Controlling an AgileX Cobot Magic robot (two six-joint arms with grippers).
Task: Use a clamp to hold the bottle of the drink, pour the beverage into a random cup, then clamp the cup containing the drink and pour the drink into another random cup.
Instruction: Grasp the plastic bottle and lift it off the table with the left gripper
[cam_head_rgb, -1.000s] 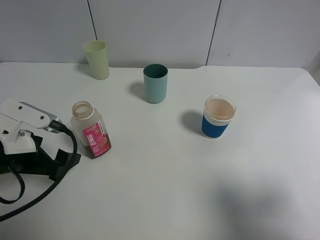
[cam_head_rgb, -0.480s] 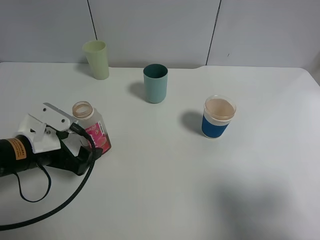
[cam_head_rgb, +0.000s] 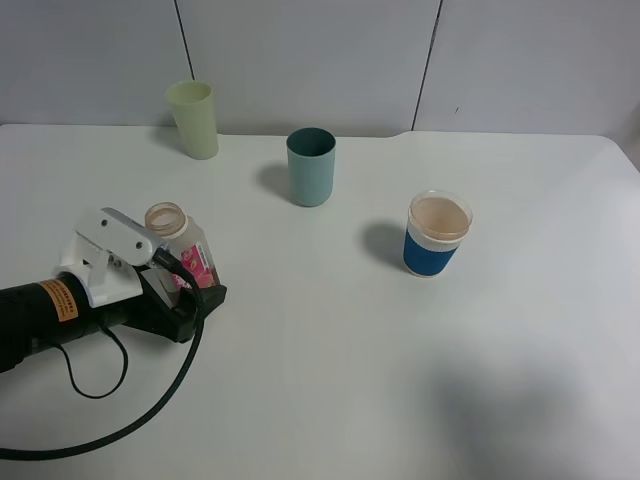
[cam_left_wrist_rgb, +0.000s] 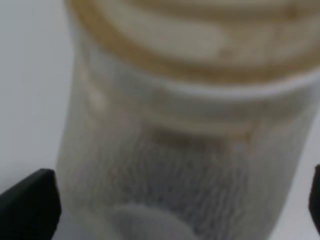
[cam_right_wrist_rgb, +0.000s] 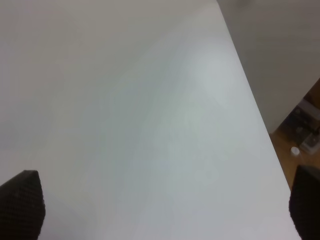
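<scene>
My gripper will pour dark drink out of the bottle (cam_head_rgb: 187, 243) when I tip it, because dark mottling (cam_left_wrist_rgb: 187, 172) shows through the bottle's clear side below its open top.
An open-topped clear bottle (cam_head_rgb: 168, 222) with a pink label stands at the left of the white table. My left gripper (cam_head_rgb: 190, 287) is open, with its jaws on either side of the bottle's lower body. In the left wrist view the blurred bottle (cam_left_wrist_rgb: 190, 125) fills the frame between the two dark fingertips (cam_left_wrist_rgb: 27, 200). A clear cup with a blue sleeve (cam_head_rgb: 436, 235) holding pale drink stands at the right. A teal cup (cam_head_rgb: 311, 166) and a pale green cup (cam_head_rgb: 195, 118) stand further back. My right gripper (cam_right_wrist_rgb: 160, 205) is open and empty over bare table.
A black cable (cam_head_rgb: 130, 420) loops from the left arm across the table's front left. A grey panelled wall (cam_head_rgb: 320, 60) stands behind the table. The right wrist view shows the table's edge (cam_right_wrist_rgb: 250, 100) and the floor beyond.
My left gripper has moved right and forward, from beside the bottle to around its lower body. The bottle and the cups have not moved.
</scene>
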